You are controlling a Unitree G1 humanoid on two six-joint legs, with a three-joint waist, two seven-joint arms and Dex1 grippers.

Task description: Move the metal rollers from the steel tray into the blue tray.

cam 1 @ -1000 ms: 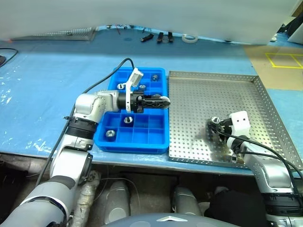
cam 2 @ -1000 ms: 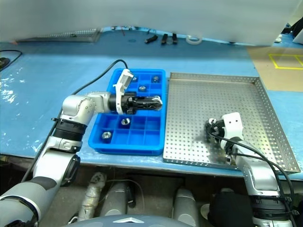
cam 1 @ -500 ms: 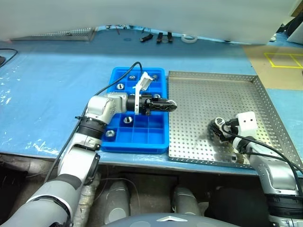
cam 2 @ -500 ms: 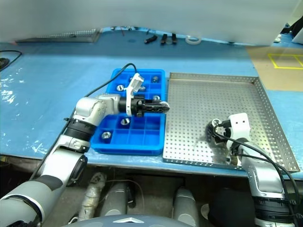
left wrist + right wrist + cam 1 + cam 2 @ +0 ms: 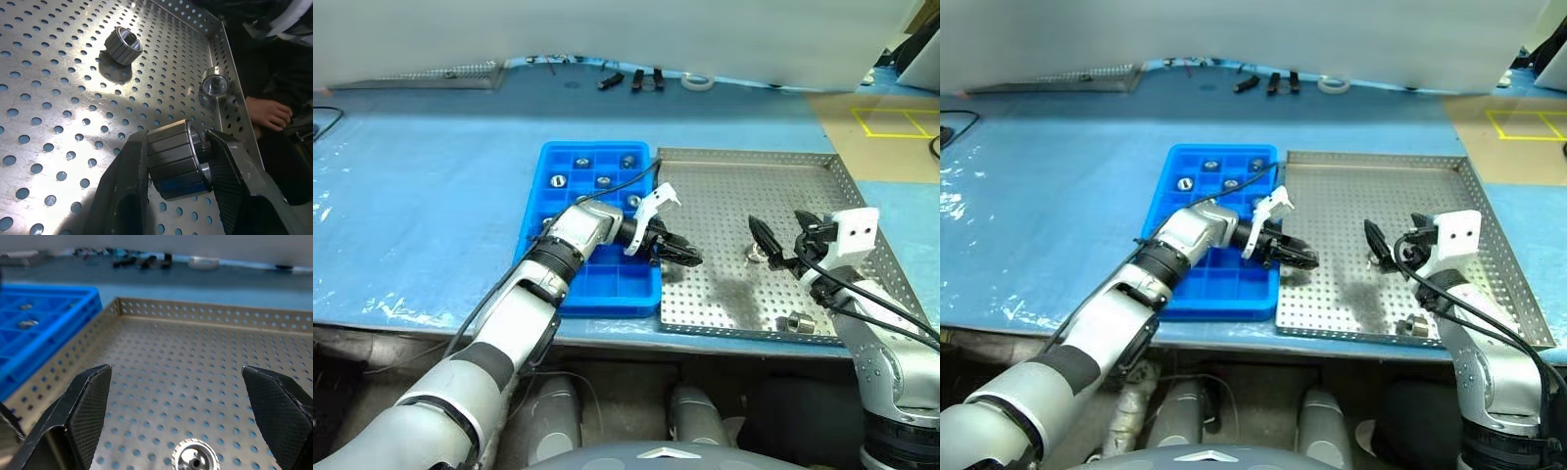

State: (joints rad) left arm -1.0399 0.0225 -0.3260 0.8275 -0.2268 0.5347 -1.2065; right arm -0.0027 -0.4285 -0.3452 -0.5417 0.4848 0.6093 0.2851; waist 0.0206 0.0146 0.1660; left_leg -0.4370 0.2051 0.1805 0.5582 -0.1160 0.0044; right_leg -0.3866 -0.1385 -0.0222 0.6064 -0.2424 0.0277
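Note:
I should set the metal roller down on the steel tray's base for my right gripper to take, because my left gripper pinches it across its hollow end.
The blue tray lies left of the steel tray, and several metal rollers sit in its far compartments. My left gripper reaches over the steel tray's left edge, pointing right. It is shut on a metal roller held just above the perforated base. My right gripper hangs open above the steel tray's right half. One roller lies under it, and nothing lies between its fingers. A second loose roller rests by the near rim.
Black tools and a tape roll lie at the blue table's far edge. A perforated metal sheet lies at the far left. Yellow marks lie on a tan part of the tabletop at the far right.
My left gripper has swung right and down from over the blue tray to over the steel tray's left edge. My right gripper has opened and risen off the tray, leaving a roller lying there.

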